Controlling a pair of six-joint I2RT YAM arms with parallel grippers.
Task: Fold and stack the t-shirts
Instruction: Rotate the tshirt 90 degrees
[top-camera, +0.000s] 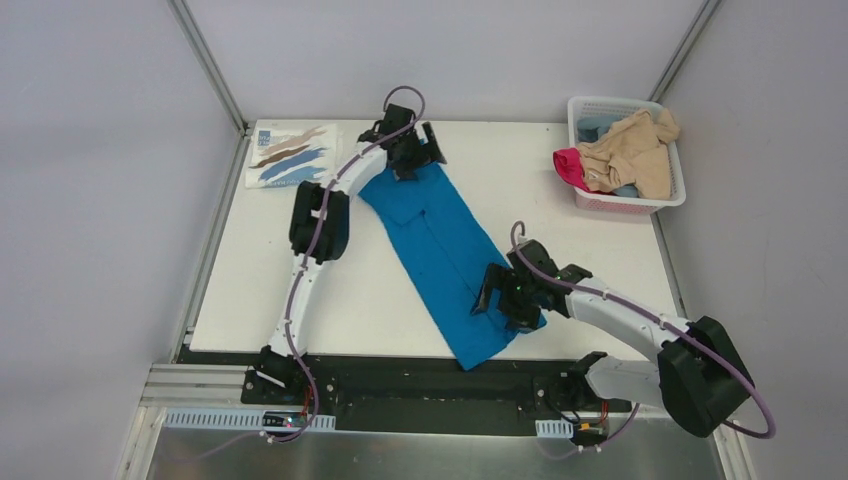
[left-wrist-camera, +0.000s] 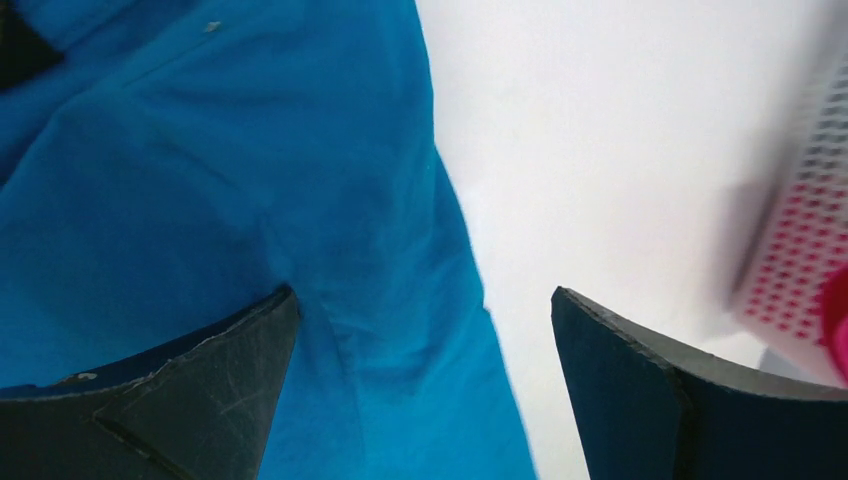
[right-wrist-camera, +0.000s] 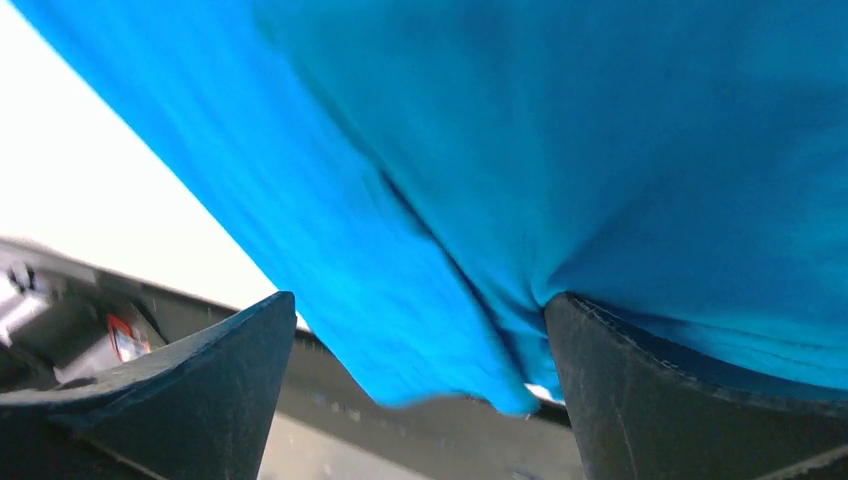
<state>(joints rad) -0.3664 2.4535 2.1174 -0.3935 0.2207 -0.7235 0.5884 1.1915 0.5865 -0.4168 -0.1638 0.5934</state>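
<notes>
The blue shirt lies at a slant, its near end over the table's front edge (top-camera: 479, 349). Next, my left gripper swings the shirt's far end (top-camera: 430, 184) straight with my right gripper before the fold.
A bright blue shirt (top-camera: 440, 250) lies as a long folded strip slanting across the table, its near end hanging over the front edge. My left gripper (top-camera: 412, 160) is open over its far end; in the left wrist view (left-wrist-camera: 425, 310) the blue cloth (left-wrist-camera: 250, 200) lies between and under the fingers. My right gripper (top-camera: 508, 300) is open over the strip's near right edge; the right wrist view (right-wrist-camera: 420, 315) shows the blue cloth (right-wrist-camera: 560, 140) between the spread fingers. A folded white shirt with brown and blue brushstrokes (top-camera: 291, 155) lies at the far left.
A white mesh basket (top-camera: 660, 200) at the far right holds a beige shirt (top-camera: 632, 150), a pink one (top-camera: 570, 167) hanging over its rim and pale-blue cloth (top-camera: 592, 127). The basket's wall shows in the left wrist view (left-wrist-camera: 800, 250). Grey walls enclose the table.
</notes>
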